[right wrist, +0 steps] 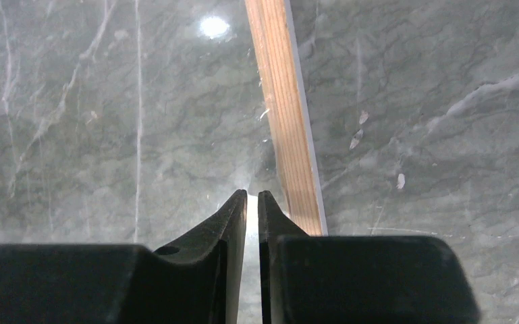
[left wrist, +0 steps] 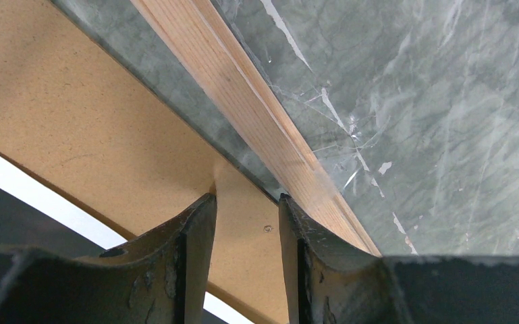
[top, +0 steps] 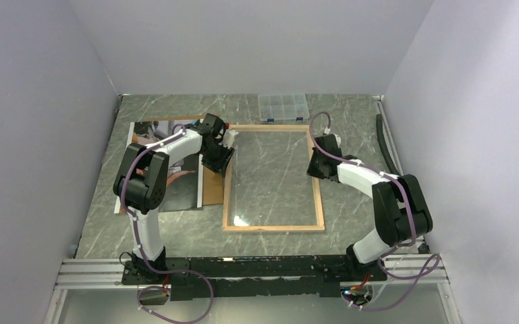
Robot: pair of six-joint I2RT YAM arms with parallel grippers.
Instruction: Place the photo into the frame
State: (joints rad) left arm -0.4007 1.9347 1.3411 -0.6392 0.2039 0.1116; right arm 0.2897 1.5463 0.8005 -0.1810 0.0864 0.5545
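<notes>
I can see my right gripper's shut fingers over the pane beside the frame's wood rail, so I should back off, open them and straddle the rail.
The frame lies flat mid-table, light wood back up, the marble showing through its pane. The photo lies left of it, on the brown backing board and partly under my left arm. My left gripper is low over the board's edge beside the frame's left rail. In the left wrist view the gripper is open, with the board beneath it, the rail alongside and the photo's white margin below. My right gripper is at the frame's right rail, shut and empty.
A small clear plastic compartment box stands at the back, just beyond the frame's top rail. A black cable runs along the right wall. Walls close in on the left, back and right.
</notes>
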